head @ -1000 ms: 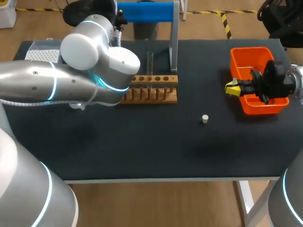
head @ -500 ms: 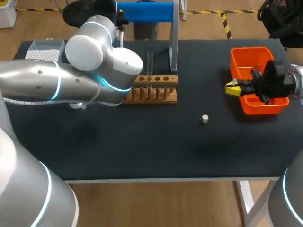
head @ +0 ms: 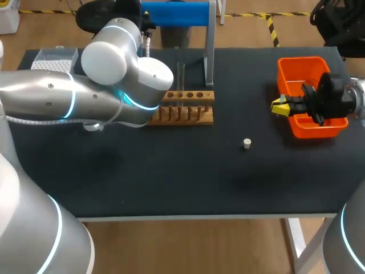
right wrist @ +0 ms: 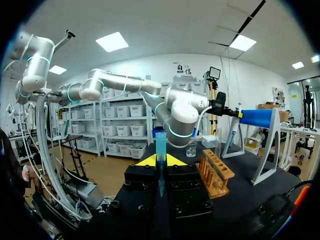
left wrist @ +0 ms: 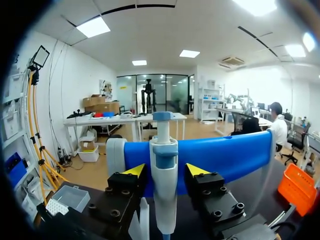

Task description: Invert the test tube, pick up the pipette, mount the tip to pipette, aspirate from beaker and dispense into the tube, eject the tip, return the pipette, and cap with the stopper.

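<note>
I expect the white and blue pipette point(left wrist: 164, 180) to come free upright and leave the stand behind when I lift, because it hangs uncovered in front of the blue bar point(left wrist: 220, 156).
A white and blue pipette point(left wrist: 164, 190) hangs on the blue-barred stand point(head: 174, 14) at the table's back. My left gripper point(left wrist: 166, 170) is open, with the pipette's body between its fingers and a thin gap still showing on one side; in the head view my own arm hides it. My right gripper point(head: 279, 106) hovers over the orange bin point(head: 296, 65), shut on a blue pipette tip point(right wrist: 160, 155) that points downward. A clear test tube point(head: 180, 77) stands upright in the wooden rack point(head: 185, 108). The small white stopper point(head: 247, 143) lies on the mat in front of the rack.
A tip box point(head: 54, 60) sits at the back left. A glass beaker point(right wrist: 191, 148) stands beyond the rack in the right wrist view. My left arm point(head: 85, 97) lies across the table's left half, over the rack's left end.
My left arm has edged right and back toward the stand, and its fingers have drawn slightly closer around the pipette. The right arm has not moved.
</note>
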`<state>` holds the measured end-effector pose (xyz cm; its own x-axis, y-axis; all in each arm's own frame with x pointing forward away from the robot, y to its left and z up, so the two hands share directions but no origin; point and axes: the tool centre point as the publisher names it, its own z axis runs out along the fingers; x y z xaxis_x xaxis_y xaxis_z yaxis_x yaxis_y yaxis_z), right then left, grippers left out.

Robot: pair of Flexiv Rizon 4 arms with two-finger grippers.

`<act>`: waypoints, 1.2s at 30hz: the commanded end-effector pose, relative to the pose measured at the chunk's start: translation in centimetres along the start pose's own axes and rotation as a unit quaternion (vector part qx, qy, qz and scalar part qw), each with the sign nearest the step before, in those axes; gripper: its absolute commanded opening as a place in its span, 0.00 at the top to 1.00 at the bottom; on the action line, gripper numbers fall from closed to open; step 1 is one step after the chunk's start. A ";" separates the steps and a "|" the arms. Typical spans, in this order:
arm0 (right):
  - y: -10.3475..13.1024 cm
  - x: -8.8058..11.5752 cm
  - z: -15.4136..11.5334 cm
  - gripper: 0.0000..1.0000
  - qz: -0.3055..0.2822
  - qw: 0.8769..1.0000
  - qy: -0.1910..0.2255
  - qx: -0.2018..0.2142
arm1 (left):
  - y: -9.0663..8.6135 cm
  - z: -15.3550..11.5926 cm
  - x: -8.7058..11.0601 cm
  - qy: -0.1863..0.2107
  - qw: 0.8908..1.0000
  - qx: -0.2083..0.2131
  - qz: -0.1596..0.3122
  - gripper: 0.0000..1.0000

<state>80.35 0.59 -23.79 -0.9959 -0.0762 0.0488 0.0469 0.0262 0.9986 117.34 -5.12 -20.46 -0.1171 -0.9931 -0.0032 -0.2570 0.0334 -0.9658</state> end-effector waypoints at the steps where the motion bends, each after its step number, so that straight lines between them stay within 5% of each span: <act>1: 0.1 0.1 -0.1 1.00 0.000 1.000 -0.001 0.001 | 0.1 0.3 0.2 -0.003 1.000 0.000 0.000 0.60; 4: 0.1 0.1 -0.1 1.00 0.000 1.000 -0.001 0.001 | 0.3 0.4 0.2 -0.003 1.000 -0.001 -0.001 0.68; 6: 0.1 0.1 -0.1 1.00 0.000 1.000 -0.001 0.001 | 0.3 0.4 0.1 -0.004 1.000 -0.002 -0.002 0.95; 7: 0.1 0.1 -0.1 1.00 0.000 1.000 -0.001 0.001 | 0.3 0.4 0.1 -0.004 1.000 -0.002 -0.002 1.00; 28: 0.1 0.1 -0.1 1.00 0.000 1.000 -0.001 0.001 | -3.3 -1.1 -0.4 -0.010 1.000 0.023 0.012 1.00; 36: 0.1 0.1 -0.1 1.00 0.000 1.000 -0.001 0.001 | -3.4 -2.7 -0.5 0.049 0.998 0.020 0.024 1.00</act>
<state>80.35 0.59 -23.79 -0.9959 -0.0761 0.0488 0.0470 0.0262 0.9986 116.69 -5.84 -17.21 -0.1567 -0.9870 -0.0345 -0.1987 0.0657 -0.9779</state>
